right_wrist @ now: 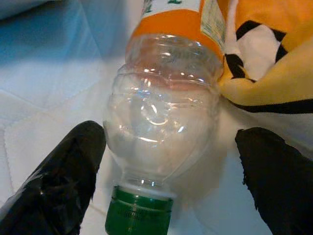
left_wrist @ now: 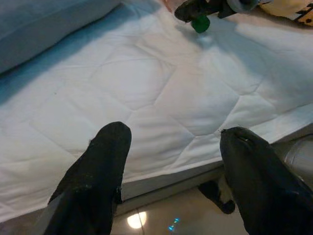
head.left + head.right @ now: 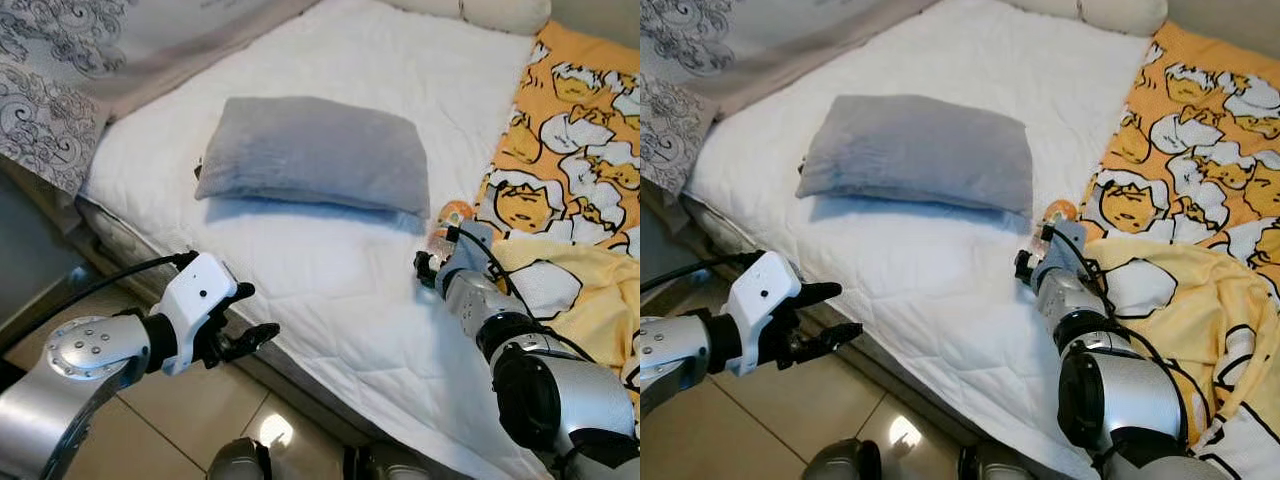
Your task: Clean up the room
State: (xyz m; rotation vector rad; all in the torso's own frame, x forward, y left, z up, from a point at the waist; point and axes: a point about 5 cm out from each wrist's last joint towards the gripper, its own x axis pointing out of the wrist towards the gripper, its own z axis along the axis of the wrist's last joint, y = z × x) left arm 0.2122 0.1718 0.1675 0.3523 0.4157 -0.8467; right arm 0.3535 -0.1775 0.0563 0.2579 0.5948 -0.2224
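My right gripper has the bottle [image 3: 449,222] straight out from it, and the bottle will stay that way when I lift it by the neck end, because the clear shoulder [image 1: 159,115] looks empty.
A clear plastic bottle [image 1: 166,127] with an orange label and a green cap [image 1: 139,214] lies on its side on the white mattress [image 3: 330,270], its label end against a yellow cartoon-print blanket [image 3: 570,150]. My right gripper [image 1: 171,139] is open and straddles the bottle's neck end, with the left finger at the plastic and a gap between the right finger and the plastic. From the head, the bottle [image 3: 452,213] shows just beyond that wrist. My left gripper [image 3: 255,312] hangs open over the floor at the bed's near edge, holding nothing and pointing toward the mattress.
A grey pillow [image 3: 315,150] lies flat in the middle of the mattress. A grey patterned cover [image 3: 50,60] drapes over the bed's far left corner. Tiled floor [image 3: 180,410] runs along the bed's near side.
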